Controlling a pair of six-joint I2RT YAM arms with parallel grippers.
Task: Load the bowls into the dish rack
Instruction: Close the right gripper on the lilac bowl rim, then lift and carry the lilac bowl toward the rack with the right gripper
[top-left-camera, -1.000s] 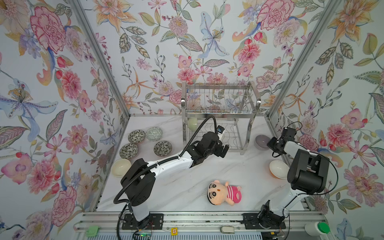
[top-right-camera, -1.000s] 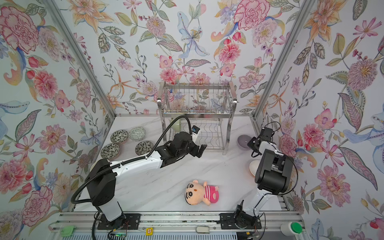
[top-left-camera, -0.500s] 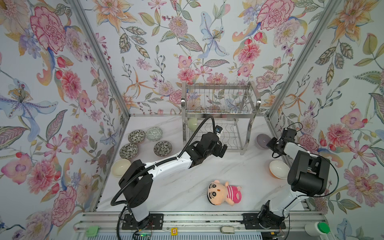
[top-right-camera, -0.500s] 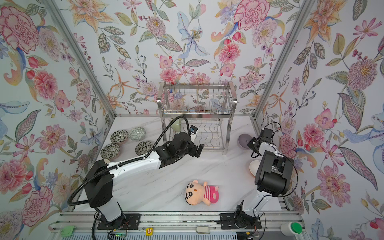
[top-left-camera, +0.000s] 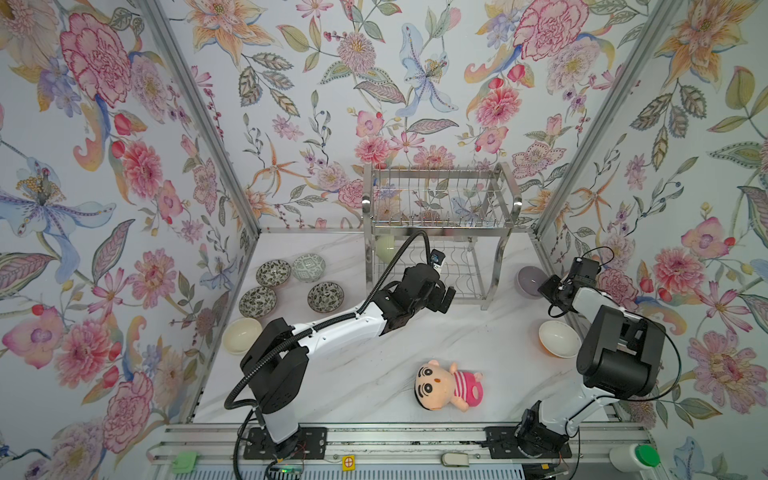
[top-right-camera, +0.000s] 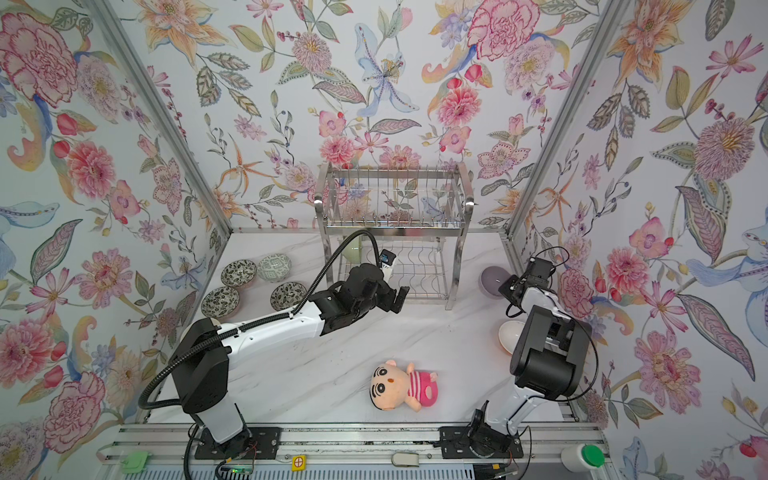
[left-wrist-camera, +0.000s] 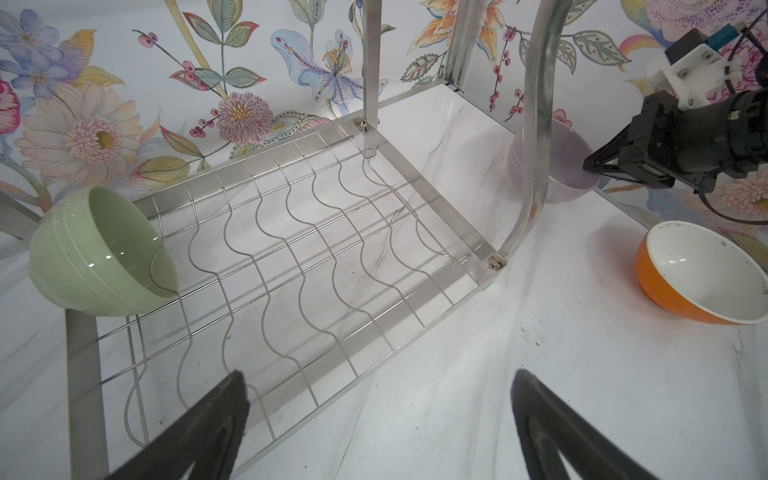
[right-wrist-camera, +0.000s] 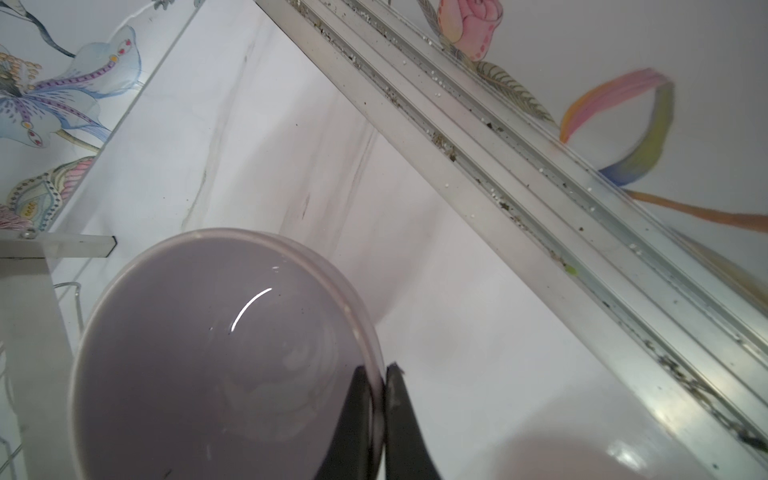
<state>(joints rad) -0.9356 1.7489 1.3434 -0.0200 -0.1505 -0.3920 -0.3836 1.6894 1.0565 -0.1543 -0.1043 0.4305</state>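
Note:
The robot's right gripper holds the lavender bowl's rim (right-wrist-camera: 340, 280), and the marble table before the dish rack (top-left-camera: 421, 330) lies open, so it should keep carrying that bowl until it rests there.
The steel dish rack (top-left-camera: 436, 224) (left-wrist-camera: 415, 195) stands at the back. A pale green bowl (top-left-camera: 385, 248) (left-wrist-camera: 99, 253) lies tilted at one end of its lower tier. My left gripper (top-left-camera: 446, 297) (left-wrist-camera: 379, 374) hangs open and empty in front of that tier. My right gripper (top-left-camera: 544, 286) (right-wrist-camera: 380, 370) is shut on the rim of the lavender bowl (top-left-camera: 530, 280) (right-wrist-camera: 216, 353), which it holds tilted above the table right of the rack. An orange bowl (top-left-camera: 559, 338) (left-wrist-camera: 702, 274) sits nearer the front, by the right arm. Several patterned bowls (top-left-camera: 273, 273) and a cream bowl (top-left-camera: 241, 336) are on the left.
A plush doll (top-left-camera: 449, 384) in a pink striped shirt lies at the front of the marble table. The metal wall rail (right-wrist-camera: 540, 199) runs close beside the lavender bowl. The rack's upper tier (top-left-camera: 438, 199) holds nothing.
The right jaws have moved the lavender bowl slightly to the right by its rim. The left arm has hardly moved.

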